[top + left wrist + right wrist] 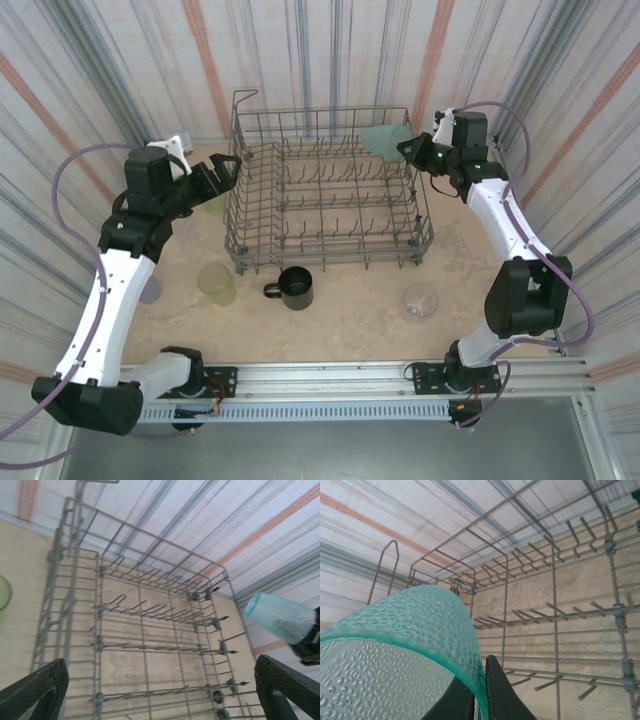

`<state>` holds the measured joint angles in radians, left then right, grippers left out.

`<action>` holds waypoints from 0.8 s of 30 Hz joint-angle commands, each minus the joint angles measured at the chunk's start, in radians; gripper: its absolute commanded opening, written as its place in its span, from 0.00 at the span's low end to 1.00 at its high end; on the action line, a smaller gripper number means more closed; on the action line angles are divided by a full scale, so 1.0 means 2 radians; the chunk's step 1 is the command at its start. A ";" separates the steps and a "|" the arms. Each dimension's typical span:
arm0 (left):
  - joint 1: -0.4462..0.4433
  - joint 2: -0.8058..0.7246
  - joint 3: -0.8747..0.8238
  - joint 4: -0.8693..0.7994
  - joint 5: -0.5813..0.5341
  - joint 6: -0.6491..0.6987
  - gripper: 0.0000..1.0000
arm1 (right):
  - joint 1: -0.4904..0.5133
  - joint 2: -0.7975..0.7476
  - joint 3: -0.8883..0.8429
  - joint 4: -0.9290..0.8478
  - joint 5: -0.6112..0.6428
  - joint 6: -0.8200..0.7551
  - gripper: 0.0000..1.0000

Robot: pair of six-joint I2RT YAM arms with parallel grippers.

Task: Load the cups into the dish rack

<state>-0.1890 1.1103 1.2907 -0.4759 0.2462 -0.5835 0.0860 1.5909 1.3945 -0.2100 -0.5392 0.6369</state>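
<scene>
My open left gripper is facing the teal cup's loose end (369, 139), which points at it, so I should keep moving it across the rack until its fingers surround the cup (384, 141).
The grey wire dish rack (322, 258) stands mid-table with no cup in it. My right gripper (406, 149) hovers over its far right corner, shut on the rim of a teal cup (382, 139) that lies tilted on its side. In the right wrist view the cup's wall (395, 645) is pinched between the black fingers (499, 692). My left gripper (226, 170) is open at the rack's left side, holding nothing; its wrist view looks across the rack (150, 542) to the teal cup (280, 617). A green cup (217, 283), a black mug (295, 288) and a clear cup (420, 302) stand in front of the rack.
A pale purple cup (150, 290) peeks out behind the left arm. Another green cup (213, 203) sits beside the rack's left wall, under the left gripper; its rim (3, 592) shows in the left wrist view. Striped curtains close in the table.
</scene>
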 commanded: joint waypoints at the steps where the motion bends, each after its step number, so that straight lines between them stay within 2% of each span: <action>1: -0.011 0.015 0.014 0.035 0.029 -0.028 0.99 | 0.013 -0.003 -0.014 0.029 -0.034 0.030 0.00; 6: -0.050 0.068 0.039 0.078 0.063 -0.048 0.99 | 0.024 -0.013 -0.024 0.050 -0.066 0.049 0.00; 11: -0.092 0.119 0.078 0.074 0.034 -0.061 0.99 | 0.029 -0.031 -0.072 0.119 -0.081 0.085 0.00; 16: -0.102 0.135 0.066 0.119 0.030 -0.109 0.99 | 0.039 -0.036 -0.128 0.235 -0.103 0.140 0.00; 24: -0.118 0.149 0.045 0.168 0.017 -0.196 0.99 | 0.076 -0.021 -0.159 0.347 -0.103 0.174 0.00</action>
<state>-0.4080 1.3895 1.4036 -0.2050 0.3019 -0.8810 0.2173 1.5600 1.0885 0.3134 -0.7139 0.9314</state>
